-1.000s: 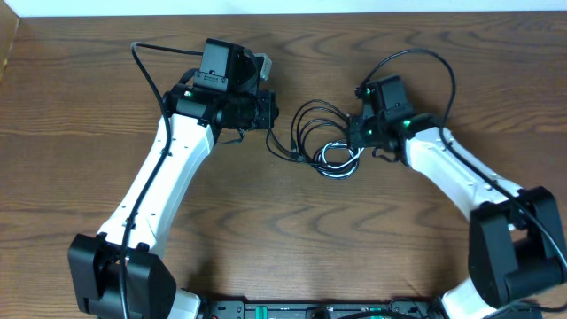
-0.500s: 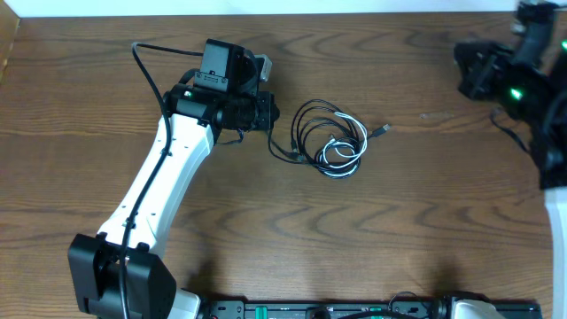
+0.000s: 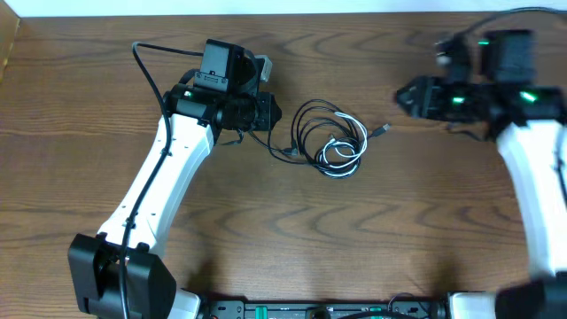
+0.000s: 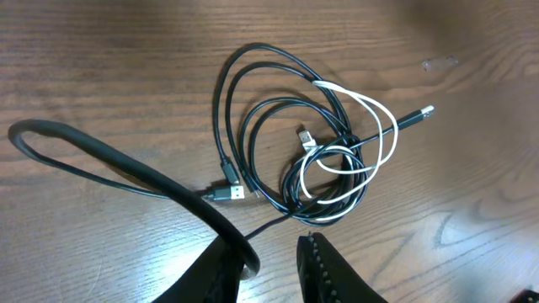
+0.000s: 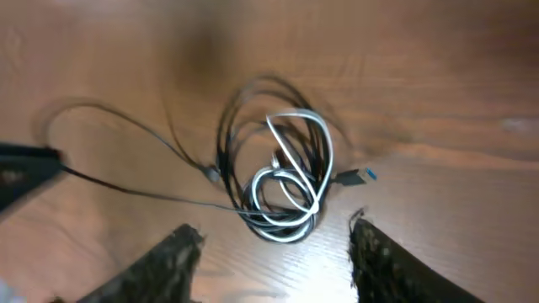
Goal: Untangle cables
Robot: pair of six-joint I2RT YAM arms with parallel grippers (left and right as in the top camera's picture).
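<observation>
The white cord weaves through the tight black loops, so when I pull, its loose loops will go straight and pull the coil along.
The cables lie in one tangled coil on the wooden table: black loops with a shorter white cord wound through them. One plug end sticks out to the right. My left gripper sits just left of the coil. In the left wrist view its jaws stand slightly apart, and a thin black strand runs from the cables toward the gap. My right gripper hovers to the right of the coil, clear of it. The blurred right wrist view shows it wide open above the cables.
A black cable from the tangle loops across the table in front of the left fingers. The table's back edge runs along the top.
My right gripper let go of the coil, swung away to the far right, came partly back and now stands open. The left jaws have parted slightly. The coil spread a little, with one plug end out to the right.
</observation>
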